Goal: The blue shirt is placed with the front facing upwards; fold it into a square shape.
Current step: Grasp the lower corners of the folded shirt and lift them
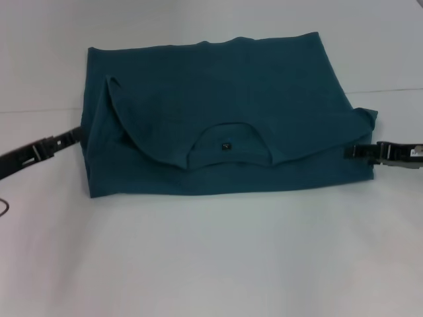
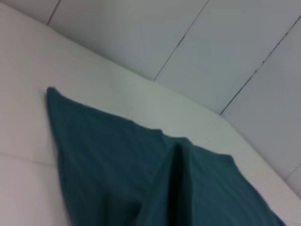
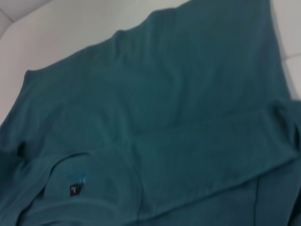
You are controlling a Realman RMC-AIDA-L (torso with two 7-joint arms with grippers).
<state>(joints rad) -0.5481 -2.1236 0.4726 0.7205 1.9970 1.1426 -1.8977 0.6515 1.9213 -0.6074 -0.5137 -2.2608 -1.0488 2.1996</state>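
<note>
The blue shirt [image 1: 218,86] is flat and loose, with its layers stacked at the front edge [image 1: 305,160], so all of the shirt will slide along folded when the robot pulls.
The blue shirt [image 1: 218,112] lies on the white table [image 1: 211,264] as a wide rectangle, folded over on itself. Its collar with a small dark tag [image 1: 227,144] faces up near the front edge, and a sleeve flap curls at the left. My left gripper [image 1: 74,136] reaches in low and meets the shirt's left edge. At the right edge my right gripper [image 1: 353,152] lies against a bunched corner of cloth. The left wrist view shows a raised ridge of the shirt [image 2: 174,188]. In the right wrist view the shirt [image 3: 178,117] fills the picture, with the tag [image 3: 75,189] in it.
A thin dark cable loop [image 1: 4,207] on my left arm shows at the picture's left border. A tiled wall [image 2: 211,42] rises behind the table. Bare white surface spreads in front of the shirt and behind it.
</note>
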